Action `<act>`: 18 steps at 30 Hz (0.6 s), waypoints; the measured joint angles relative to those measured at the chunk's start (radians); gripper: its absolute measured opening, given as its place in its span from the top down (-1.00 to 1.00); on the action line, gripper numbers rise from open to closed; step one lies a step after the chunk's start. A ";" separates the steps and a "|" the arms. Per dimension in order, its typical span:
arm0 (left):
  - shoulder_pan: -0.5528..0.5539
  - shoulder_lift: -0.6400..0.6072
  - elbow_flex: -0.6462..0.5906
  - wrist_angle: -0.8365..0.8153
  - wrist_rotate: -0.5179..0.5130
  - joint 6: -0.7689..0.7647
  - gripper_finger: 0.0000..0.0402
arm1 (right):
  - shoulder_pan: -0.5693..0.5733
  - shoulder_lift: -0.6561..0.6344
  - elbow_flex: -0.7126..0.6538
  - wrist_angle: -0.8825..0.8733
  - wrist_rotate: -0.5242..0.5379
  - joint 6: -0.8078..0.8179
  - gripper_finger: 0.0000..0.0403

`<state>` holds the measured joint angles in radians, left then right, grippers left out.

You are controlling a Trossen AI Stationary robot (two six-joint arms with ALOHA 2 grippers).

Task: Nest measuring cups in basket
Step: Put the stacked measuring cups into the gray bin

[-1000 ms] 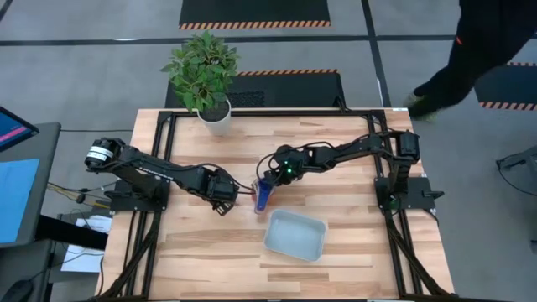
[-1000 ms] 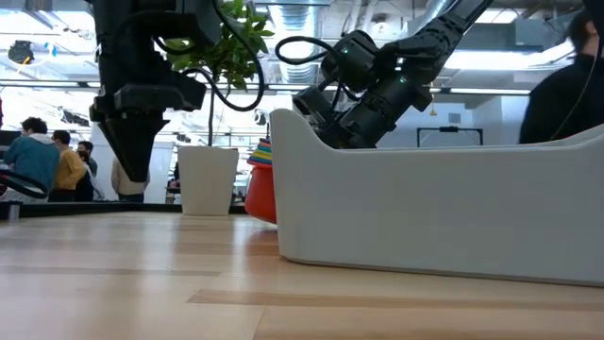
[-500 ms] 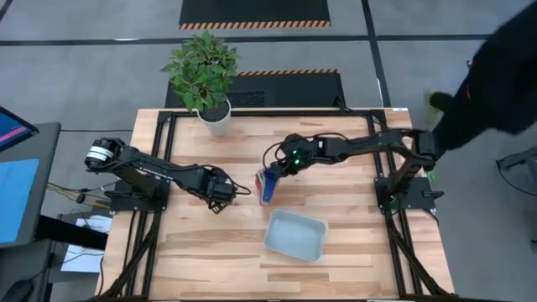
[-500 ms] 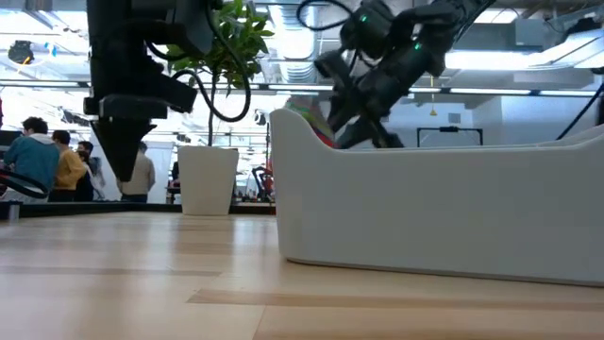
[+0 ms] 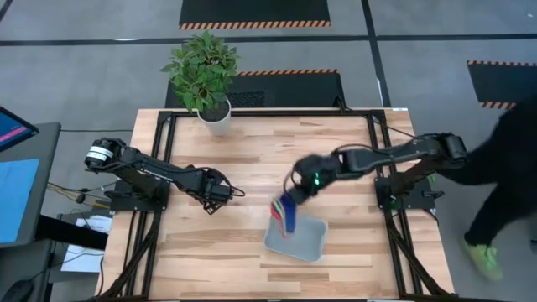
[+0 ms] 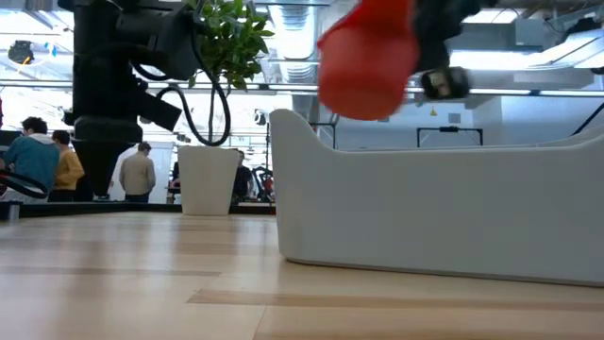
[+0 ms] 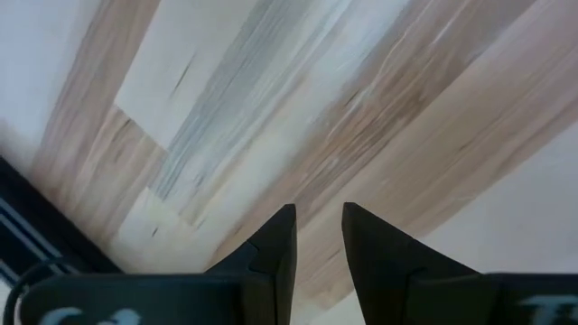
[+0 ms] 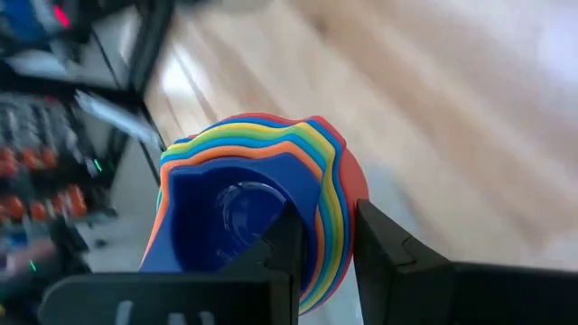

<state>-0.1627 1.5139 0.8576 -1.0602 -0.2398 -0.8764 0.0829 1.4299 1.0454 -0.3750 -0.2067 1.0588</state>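
Note:
The nested stack [image 6: 366,76] is hanging clear above the basket's side, and the robot's right gripper goes on bringing it over the open basket [image 5: 307,242] until the red cup goes down inside.
The measuring cups [image 8: 257,194] are nested in one stack, dark blue innermost and red [image 6: 368,57] outermost. My right gripper [image 8: 321,244] is shut on the stack and holds it in the air over the far left end of the pale basket [image 5: 304,243]. In the low view the red cup hangs above the basket's wall [image 6: 444,208]. My left gripper [image 7: 318,226] stands left of the basket, low over the bare table [image 5: 214,195], pointing down. Its fingers are a narrow gap apart with nothing between them. My right gripper pinches the stacked cup walls [image 8: 332,212] at the rim. One finger [image 8: 282,248] is inside the dark blue cup and the other [image 8: 388,257] is outside on the red one. The fingers slant down from the far right. The stack hangs tilted, clear of table and basket.
A plant in a white pot [image 5: 205,75] stands at the table's far edge. A person in dark clothes [image 5: 503,168] is beside the table's right side. People [image 6: 38,156] show in the room beyond. Bare wood lies at the near left of the table.
My right gripper has lifted the cup stack off the table and carried it up and toward the near edge, from behind the basket's wall to above its far left end. The stack has stayed nested. The person on the right has walked toward the near side.

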 joint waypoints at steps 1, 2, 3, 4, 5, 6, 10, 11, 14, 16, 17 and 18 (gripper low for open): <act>0.000 0.000 -0.003 0.004 0.000 0.001 0.59 | 0.028 -0.002 0.000 -0.018 0.008 0.021 0.61; 0.000 0.000 -0.005 0.003 0.000 0.004 0.59 | 0.053 -0.004 0.000 -0.039 0.020 0.038 0.61; 0.000 0.000 -0.009 0.002 0.000 0.008 0.59 | 0.075 -0.005 0.000 -0.055 0.028 0.051 0.60; 0.001 0.000 -0.011 0.001 0.000 0.013 0.59 | 0.094 -0.001 0.000 -0.062 0.032 0.067 0.60; 0.001 0.000 -0.011 -0.001 0.000 0.018 0.59 | 0.110 0.008 0.000 -0.060 0.038 0.081 0.60; 0.001 0.000 -0.011 -0.002 0.000 0.022 0.59 | 0.122 0.021 0.000 -0.054 0.049 0.094 0.60; 0.001 0.000 -0.011 0.000 0.000 0.027 0.59 | 0.154 0.087 0.000 -0.046 0.055 0.119 0.60; 0.001 0.000 -0.011 0.000 0.000 0.027 0.59 | 0.161 0.107 0.000 -0.046 0.053 0.119 0.60; 0.001 0.000 -0.011 0.000 0.012 0.027 0.59 | 0.168 0.154 -0.001 -0.049 0.050 0.120 0.60; 0.001 0.000 -0.011 0.000 0.019 0.028 0.59 | 0.167 0.177 0.000 -0.029 0.046 0.120 0.60; 0.001 0.000 -0.011 0.000 0.019 0.027 0.59 | 0.167 0.190 0.002 -0.025 0.047 0.121 0.59; 0.001 0.000 -0.011 0.000 0.020 0.027 0.59 | 0.167 0.202 0.001 -0.027 0.047 0.121 0.59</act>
<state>-0.1619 1.5139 0.8463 -1.0603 -0.2197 -0.8490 0.2495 1.6317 1.0468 -0.4023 -0.1596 1.1797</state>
